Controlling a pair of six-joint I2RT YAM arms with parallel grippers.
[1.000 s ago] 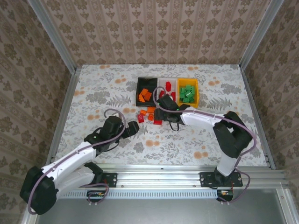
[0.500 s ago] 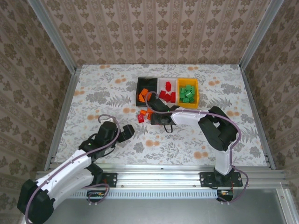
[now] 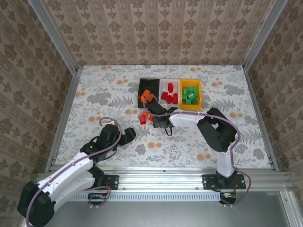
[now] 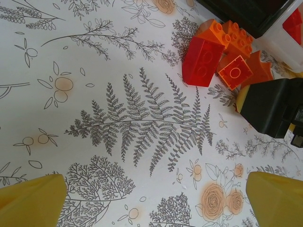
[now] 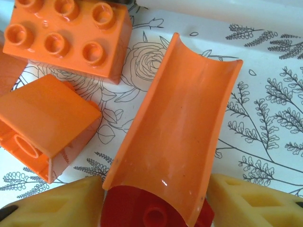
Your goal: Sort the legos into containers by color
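The curved orange piece point(image 5: 158, 187) lies partly over the red lego point(image 5: 149, 213) at the fingers of the robot's right gripper, so the robot should pull the red lego free and grip it again by itself for the white bin.
The three containers stand in a row at the back: a black bin point(image 3: 142, 100) with orange legos, a white bin point(image 3: 169, 83) with red ones, a yellow bin point(image 3: 190, 105) with green ones. Loose red and orange legos point(image 3: 143, 118) lie in front of the black bin. My right gripper point(image 3: 154, 114) is down in this pile. Its yellow fingertips point(image 5: 52, 203) press both sides of a red lego point(image 5: 151, 210), and a curved orange piece point(image 5: 175, 137) lies over it. My left gripper point(image 4: 154, 203) hangs open over bare cloth, short of a red brick point(image 4: 202, 61) and orange bricks point(image 4: 232, 35).
A flowered cloth point(image 3: 94, 94) covers the table, with metal rails at the sides. Two more orange bricks point(image 5: 66, 35) point(image 5: 45, 120) lie just left of my right gripper. The right gripper's black body point(image 4: 274, 106) sits beside the pile in the left wrist view.
My right gripper has slid left into the loose pile and its jaws have narrowed onto the red lego. The left arm drew back toward me, then stayed still.
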